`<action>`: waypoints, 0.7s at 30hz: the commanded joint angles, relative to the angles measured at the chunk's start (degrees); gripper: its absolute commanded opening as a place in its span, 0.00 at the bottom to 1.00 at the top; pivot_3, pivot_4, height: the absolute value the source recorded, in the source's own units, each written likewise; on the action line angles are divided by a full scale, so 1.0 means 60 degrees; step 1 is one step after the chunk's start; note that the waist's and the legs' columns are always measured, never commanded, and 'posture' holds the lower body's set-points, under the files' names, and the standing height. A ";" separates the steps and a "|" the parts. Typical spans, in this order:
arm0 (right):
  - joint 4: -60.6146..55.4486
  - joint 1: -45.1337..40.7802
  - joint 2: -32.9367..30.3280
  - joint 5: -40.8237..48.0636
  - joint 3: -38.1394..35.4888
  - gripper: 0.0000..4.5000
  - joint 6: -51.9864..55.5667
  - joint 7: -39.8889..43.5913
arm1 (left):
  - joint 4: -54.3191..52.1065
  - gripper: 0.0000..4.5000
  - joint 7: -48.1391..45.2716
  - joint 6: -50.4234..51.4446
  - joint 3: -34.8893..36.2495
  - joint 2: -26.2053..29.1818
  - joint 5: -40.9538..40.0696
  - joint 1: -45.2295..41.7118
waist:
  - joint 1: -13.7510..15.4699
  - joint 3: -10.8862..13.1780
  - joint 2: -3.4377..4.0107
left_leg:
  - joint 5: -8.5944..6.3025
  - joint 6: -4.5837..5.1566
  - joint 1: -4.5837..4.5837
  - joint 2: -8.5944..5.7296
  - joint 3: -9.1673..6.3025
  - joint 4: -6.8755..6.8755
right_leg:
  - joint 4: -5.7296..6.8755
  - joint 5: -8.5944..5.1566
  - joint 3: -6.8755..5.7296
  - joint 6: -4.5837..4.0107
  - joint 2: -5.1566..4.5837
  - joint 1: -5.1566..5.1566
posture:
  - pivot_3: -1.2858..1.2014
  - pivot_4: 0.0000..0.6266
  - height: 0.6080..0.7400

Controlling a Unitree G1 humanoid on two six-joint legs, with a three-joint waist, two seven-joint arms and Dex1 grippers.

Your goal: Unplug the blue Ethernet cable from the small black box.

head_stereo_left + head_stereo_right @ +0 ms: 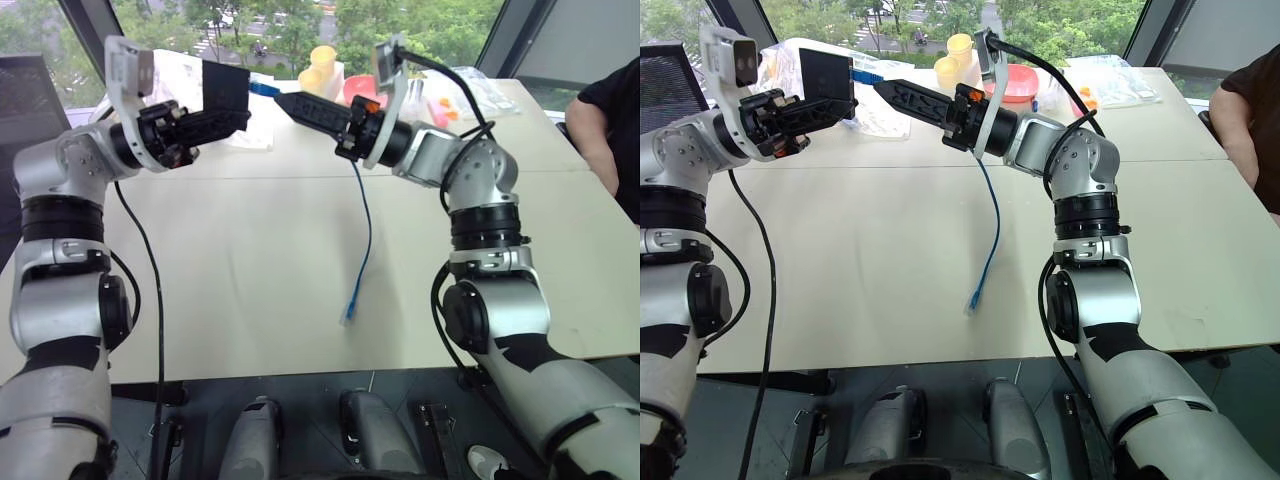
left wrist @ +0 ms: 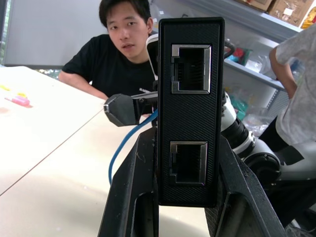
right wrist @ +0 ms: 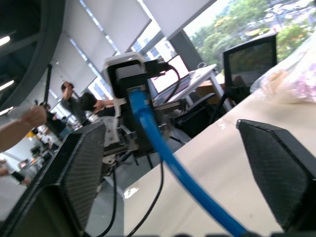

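The right gripper's open fingers are around the blue cable behind the plug in the black box, so the robot should move closer and take hold of that plug before it pulls.
My left gripper is shut on the small black box and holds it upright above the table's far left. In the left wrist view the box shows two empty ports on the face turned to the camera. My right gripper points at the box from the right, open. The blue Ethernet cable runs untouched between its spread fingers. The cable's upper end reaches the box's side facing the right gripper; I cannot tell whether the plug is seated. The rest hangs down, its clear plug on the table.
The pale table carries yellow cups, a red bowl and plastic bags along its far edge. A person in black sits at the right edge. The left arm's black cable hangs in front.
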 commanded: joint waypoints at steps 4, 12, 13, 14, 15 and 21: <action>0.0291 -0.0758 0.0279 -0.0158 -0.0082 0.99 -0.0559 -0.0078 | -0.0517 0.12 -0.0078 0.0099 0.0117 -0.0005 -0.0128 0.0022 | -0.0002 0.0000 0.0000 | 0.0000 0.0000 0.0001 0.0001 -0.0001 -0.0002 | 0.0002 0.0000 0.0000 0.0000 0.0003 -0.0001 | 0.52 0.24 1.00; 0.0290 -0.0839 0.0332 -0.0308 0.0096 0.99 -0.0606 0.0152 | -0.0583 0.12 -0.0009 0.0174 0.0189 -0.0021 -0.0147 0.0061 | 0.0004 0.0000 0.0000 | 0.0000 0.0000 -0.0001 0.0000 0.0000 0.0000 | 0.0000 0.0000 0.0000 0.0000 -0.0001 0.0000 | 0.52 0.24 1.00; 0.0262 -0.0818 0.0328 -0.0336 0.0135 0.99 -0.0608 0.0183 | -0.0574 0.12 0.0003 0.0191 0.0206 -0.0019 -0.0160 0.0052 | 0.0003 0.0000 0.0000 | 0.0000 0.0000 -0.0001 0.0000 0.0000 0.0000 | 0.0000 0.0000 0.0000 0.0000 0.0000 0.0000 | 0.52 0.24 1.00; 0.0247 -0.0804 0.0329 -0.0351 0.0151 0.99 -0.0609 0.0201 | -0.0571 0.12 0.0008 0.0202 0.0217 -0.0016 -0.0170 0.0047 | 0.0002 0.0000 0.0000 | 0.0000 0.0000 -0.0001 0.0000 -0.0001 0.0000 | 0.0000 0.0000 0.0000 0.0000 0.0000 0.0000 | 0.52 0.24 1.00; 0.0247 -0.0799 0.0325 -0.0356 0.0152 0.99 -0.0610 0.0220 | -0.0571 0.12 0.0014 0.0202 0.0220 -0.0020 -0.0173 0.0043 | 0.0003 0.0000 0.0000 | 0.0000 0.0000 -0.0001 0.0000 -0.0001 0.0000 | 0.0000 0.0000 0.0000 0.0000 0.0000 0.0000 | 0.52 0.24 1.00; 0.0238 -0.0795 0.0325 -0.0385 0.0129 0.94 -0.0627 0.0299 | -0.0553 0.12 0.0009 0.0184 0.0201 -0.0032 -0.0160 0.0025 | -0.0001 0.0000 0.0000 | 0.0000 0.0000 -0.0001 0.0000 -0.0001 -0.0001 | 0.0000 0.0000 0.0000 0.0000 0.0000 0.0000 | 0.52 0.24 1.00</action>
